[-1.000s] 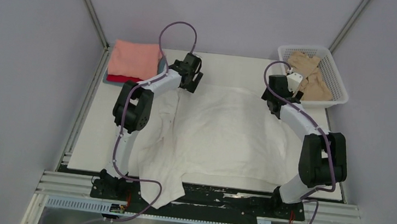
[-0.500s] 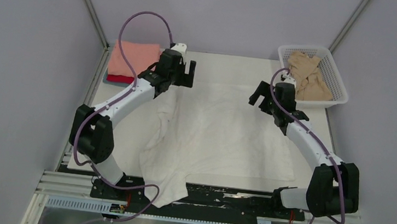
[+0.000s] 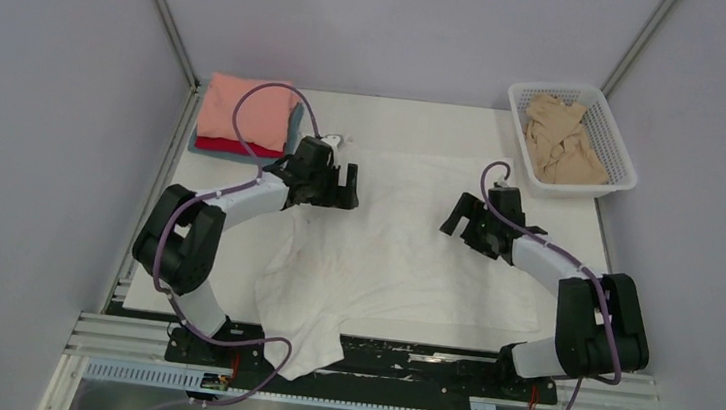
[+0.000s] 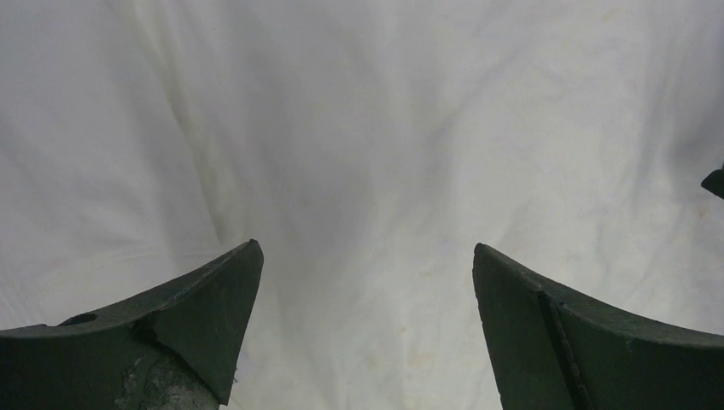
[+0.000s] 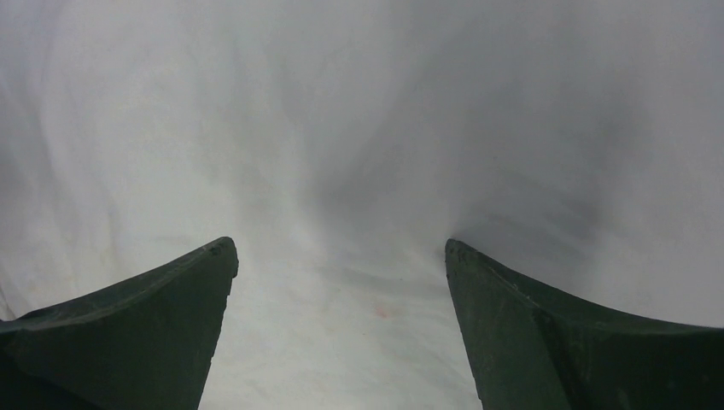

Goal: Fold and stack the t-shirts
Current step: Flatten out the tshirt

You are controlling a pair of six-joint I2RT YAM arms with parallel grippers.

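Observation:
I can see the white t-shirt hanging over the table's near edge (image 3: 306,353), so next I spread its far sleeve (image 3: 352,149) toward the back of the table with my left gripper and pull the t-shirt in before I fold it.
A white t-shirt (image 3: 404,259) lies spread over the table, with one part hanging over the near edge. My left gripper (image 3: 347,188) hovers over its far left part, open and empty; the left wrist view shows only white cloth (image 4: 367,128) between the fingers (image 4: 365,248). My right gripper (image 3: 456,214) is over the shirt's right half, also open with nothing in it (image 5: 339,243). At the back left stands a folded stack: a salmon-pink shirt (image 3: 248,109) on a red one (image 3: 234,145) on a grey-blue one (image 3: 202,147). A beige shirt (image 3: 561,144) lies crumpled in the basket.
The white lattice basket (image 3: 619,177) stands at the back right corner. Metal frame posts rise at both back corners. A strip of bare table (image 3: 427,121) shows beyond the white shirt. The arm bases sit on the black rail at the near edge.
Both grippers have come a little nearer from the shirt's far edge, and the right one has dropped low over the cloth. The right gripper has opened wider.

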